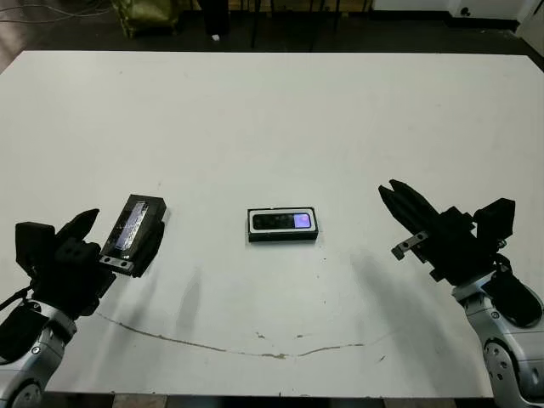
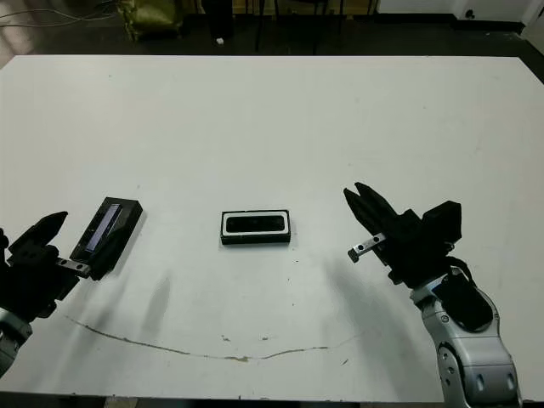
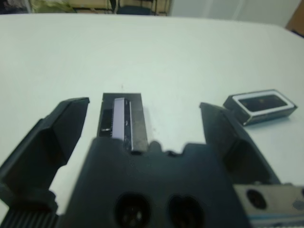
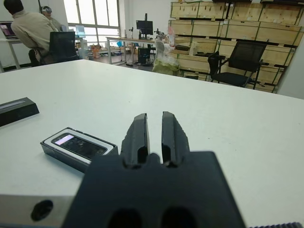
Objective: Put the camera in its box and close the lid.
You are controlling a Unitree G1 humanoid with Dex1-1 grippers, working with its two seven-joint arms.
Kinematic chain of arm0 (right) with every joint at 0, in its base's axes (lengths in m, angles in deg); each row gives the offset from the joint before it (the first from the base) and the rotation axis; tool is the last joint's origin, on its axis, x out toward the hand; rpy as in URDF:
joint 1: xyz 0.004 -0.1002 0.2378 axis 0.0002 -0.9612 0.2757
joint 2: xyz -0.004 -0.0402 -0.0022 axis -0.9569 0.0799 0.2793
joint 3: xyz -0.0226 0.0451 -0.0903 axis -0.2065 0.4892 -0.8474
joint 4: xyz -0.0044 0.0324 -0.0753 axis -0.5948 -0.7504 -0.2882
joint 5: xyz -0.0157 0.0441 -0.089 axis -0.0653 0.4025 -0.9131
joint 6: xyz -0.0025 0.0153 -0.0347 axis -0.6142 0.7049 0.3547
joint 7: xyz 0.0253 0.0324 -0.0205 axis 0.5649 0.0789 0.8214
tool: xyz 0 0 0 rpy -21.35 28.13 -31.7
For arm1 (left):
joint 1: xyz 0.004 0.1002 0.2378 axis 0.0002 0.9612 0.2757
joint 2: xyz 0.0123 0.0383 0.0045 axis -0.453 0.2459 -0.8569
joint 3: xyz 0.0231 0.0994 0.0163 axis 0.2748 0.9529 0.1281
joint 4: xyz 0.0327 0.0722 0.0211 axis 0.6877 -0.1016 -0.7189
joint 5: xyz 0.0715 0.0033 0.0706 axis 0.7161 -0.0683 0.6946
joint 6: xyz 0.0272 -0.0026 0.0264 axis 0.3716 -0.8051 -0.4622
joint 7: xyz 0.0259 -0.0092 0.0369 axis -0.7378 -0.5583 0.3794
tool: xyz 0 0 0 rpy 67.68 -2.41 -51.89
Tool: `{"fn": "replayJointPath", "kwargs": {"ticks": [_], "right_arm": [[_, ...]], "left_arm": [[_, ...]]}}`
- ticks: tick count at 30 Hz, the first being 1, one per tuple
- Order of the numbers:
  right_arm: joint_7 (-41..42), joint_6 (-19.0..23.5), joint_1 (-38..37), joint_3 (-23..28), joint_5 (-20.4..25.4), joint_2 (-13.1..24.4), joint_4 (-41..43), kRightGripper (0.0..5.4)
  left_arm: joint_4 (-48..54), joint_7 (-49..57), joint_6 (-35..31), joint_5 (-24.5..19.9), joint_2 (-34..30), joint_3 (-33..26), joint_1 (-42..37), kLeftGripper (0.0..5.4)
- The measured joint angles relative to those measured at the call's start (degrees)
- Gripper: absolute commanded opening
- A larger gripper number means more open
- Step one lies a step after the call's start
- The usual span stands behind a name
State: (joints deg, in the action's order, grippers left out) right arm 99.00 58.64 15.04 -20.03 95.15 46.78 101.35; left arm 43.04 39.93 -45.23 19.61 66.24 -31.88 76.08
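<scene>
The lid (image 1: 133, 228) will settle flat and cover the whole box when the robot lowers it, because the camera (image 1: 280, 221) lies within the box's white lining.
The camera (image 1: 283, 222), a slim black bar with a purplish spot, lies inside the white-lined box (image 1: 252, 223) at the table's middle. The right wrist view shows the camera (image 4: 78, 145) in the box (image 4: 59, 153) too. At the left lies the lid (image 1: 133, 223), black with a bluish-grey strip, flat on the table. My left gripper (image 1: 119, 228) is open, one finger on each side of the lid (image 3: 122, 118), not closed on it. Off to the right of the box, my right gripper (image 1: 389, 190) hovers shut and holds nothing, its fingertips (image 4: 140, 118) nearly touching.
A thin brownish streak (image 1: 255, 350) runs along the white table (image 1: 280, 119) near its front edge. Beyond the table, a person (image 4: 28, 28) sits at a desk, with an office chair (image 4: 232, 61) and stacked crates (image 4: 223, 19) behind.
</scene>
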Motion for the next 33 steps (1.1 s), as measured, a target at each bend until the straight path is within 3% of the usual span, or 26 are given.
{"fn": "replayJointPath", "kwargs": {"ticks": [13, 33], "right_arm": [[-0.7, 0.1, 0.0, 0.1, -0.1, 0.0, -0.1, 0.00], [-1.5, 0.0, -0.4, 0.0, -1.3, 0.1, 2.2, 0.00]], "left_arm": [[-2.4, 0.7, -4.0, 2.0, -2.8, 1.3, -2.4, 5.39], [-5.9, 0.0, -3.5, 3.9, -1.9, 2.1, -2.4, 5.39]]}}
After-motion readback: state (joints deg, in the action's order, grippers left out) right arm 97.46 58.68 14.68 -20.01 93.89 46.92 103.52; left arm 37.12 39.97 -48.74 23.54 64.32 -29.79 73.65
